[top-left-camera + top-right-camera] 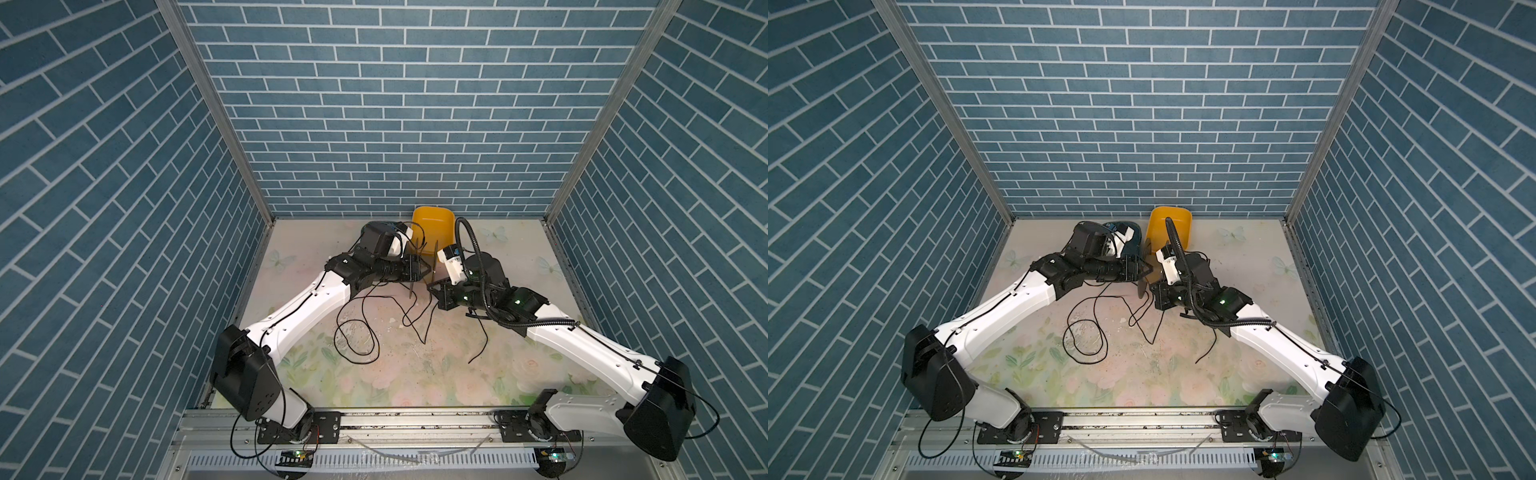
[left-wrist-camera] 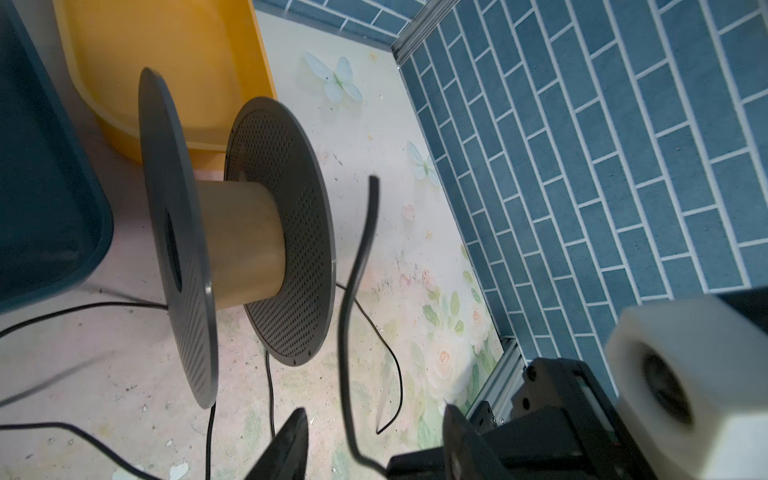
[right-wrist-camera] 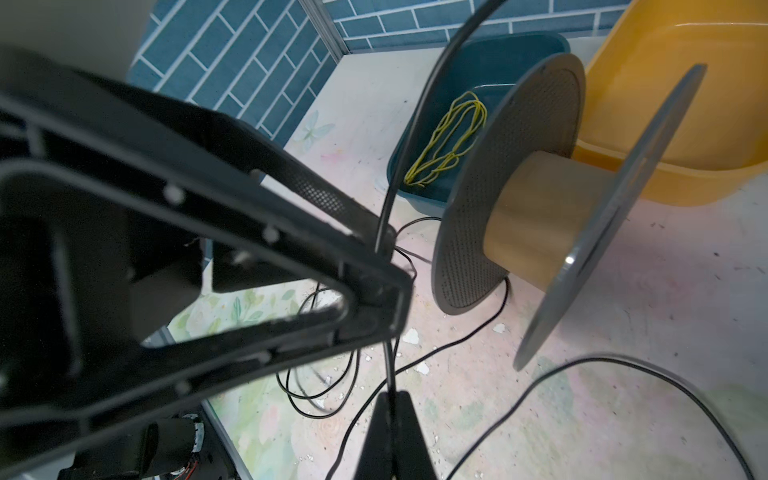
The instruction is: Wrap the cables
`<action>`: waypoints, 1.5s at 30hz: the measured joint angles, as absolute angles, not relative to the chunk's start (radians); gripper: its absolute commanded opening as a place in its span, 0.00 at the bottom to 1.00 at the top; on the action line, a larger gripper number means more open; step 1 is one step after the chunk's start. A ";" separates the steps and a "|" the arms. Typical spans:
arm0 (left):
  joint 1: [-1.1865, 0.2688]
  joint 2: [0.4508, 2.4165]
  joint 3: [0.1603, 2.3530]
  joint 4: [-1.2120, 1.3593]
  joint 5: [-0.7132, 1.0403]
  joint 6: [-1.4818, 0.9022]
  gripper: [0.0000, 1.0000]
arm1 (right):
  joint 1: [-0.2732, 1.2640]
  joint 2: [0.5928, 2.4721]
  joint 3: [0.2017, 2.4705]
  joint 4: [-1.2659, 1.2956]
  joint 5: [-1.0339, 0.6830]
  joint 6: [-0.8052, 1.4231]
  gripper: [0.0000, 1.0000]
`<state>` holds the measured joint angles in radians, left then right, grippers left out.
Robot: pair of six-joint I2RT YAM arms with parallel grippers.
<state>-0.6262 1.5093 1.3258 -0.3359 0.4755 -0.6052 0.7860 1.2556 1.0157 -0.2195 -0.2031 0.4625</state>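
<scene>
The cable's loops lie on the left gripper's side of the spool, so the robot's left gripper should take the cable's end while the right gripper pulls the loops across.
The cable is one thin black cord lying in loose loops on the floral table in both top views. My right gripper is shut on the cable near one end. That short end sticks up free and passes between the jaws of my left gripper, which stand apart and open. Just behind both grippers a spool with a bare wooden core and two grey perforated discs stands on its disc edges. No cord is wound on its core.
A yellow bin stands right behind the spool at the back wall. A teal bin beside it holds a bundle of yellow strands. Blue brick walls close in three sides. A metal rail runs along the front.
</scene>
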 measured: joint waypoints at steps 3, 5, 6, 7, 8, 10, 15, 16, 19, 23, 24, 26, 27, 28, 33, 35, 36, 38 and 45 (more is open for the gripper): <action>-0.623 1.504 1.312 -0.314 0.480 -0.619 0.40 | 0.786 1.273 1.031 -0.196 -0.232 0.462 0.00; -0.618 1.504 1.312 -0.312 0.483 -0.622 0.35 | 0.786 1.280 1.036 -0.179 -0.248 0.463 0.00; -0.614 1.504 1.312 -0.311 0.484 -0.623 0.31 | 0.786 1.281 1.036 -0.170 -0.256 0.462 0.00; -0.611 1.503 1.312 -0.310 0.484 -0.623 0.26 | 0.786 1.281 1.036 -0.164 -0.263 0.463 0.00; -0.607 1.503 1.312 -0.310 0.483 -0.625 0.23 | 0.786 1.281 1.036 -0.158 -0.267 0.462 0.00; -0.601 1.501 1.312 -0.313 0.480 -0.624 0.12 | 0.786 1.281 1.036 -0.147 -0.274 0.463 0.00; -0.594 1.473 1.311 -0.344 0.467 -0.604 0.00 | 0.786 1.281 1.036 -0.138 -0.280 0.463 0.00; -0.594 1.467 1.311 -0.354 0.466 -0.599 0.00 | 0.786 1.281 1.036 -0.137 -0.279 0.463 0.00; -0.594 1.451 1.312 -0.394 0.465 -0.584 0.00 | 0.789 1.277 1.036 -0.144 -0.272 0.463 0.17; -0.589 1.425 1.316 -0.457 0.461 -0.559 0.00 | 0.789 1.261 1.036 -0.199 -0.229 0.442 0.38; -0.587 1.419 1.322 -0.480 0.459 -0.549 0.00 | 0.789 1.254 1.036 -0.215 -0.216 0.440 0.42; -0.587 1.408 1.343 -0.525 0.453 -0.529 0.00 | 0.788 1.240 1.036 -0.239 -0.190 0.429 0.48; -0.587 1.402 1.356 -0.553 0.447 -0.516 0.00 | 0.787 1.231 1.036 -0.255 -0.173 0.426 0.50; -0.587 1.397 1.370 -0.578 0.442 -0.505 0.00 | 0.787 1.224 1.036 -0.270 -0.159 0.422 0.52; -0.587 1.363 1.415 -0.688 0.415 -0.455 0.00 | 0.787 1.200 1.033 -0.337 -0.105 0.411 0.64; -0.587 1.348 1.415 -0.716 0.407 -0.447 0.00 | 0.787 1.188 1.017 -0.339 -0.105 0.411 0.69; -0.587 1.341 1.415 -0.730 0.404 -0.443 0.00 | 0.787 1.177 0.997 -0.336 -0.109 0.411 0.70; -0.587 1.333 1.415 -0.749 0.403 -0.437 0.00 | 0.790 1.161 0.951 -0.336 -0.115 0.410 0.72; -0.587 1.326 1.415 -0.778 0.408 -0.430 0.00 | 0.855 1.189 0.815 -0.274 -0.118 0.409 0.68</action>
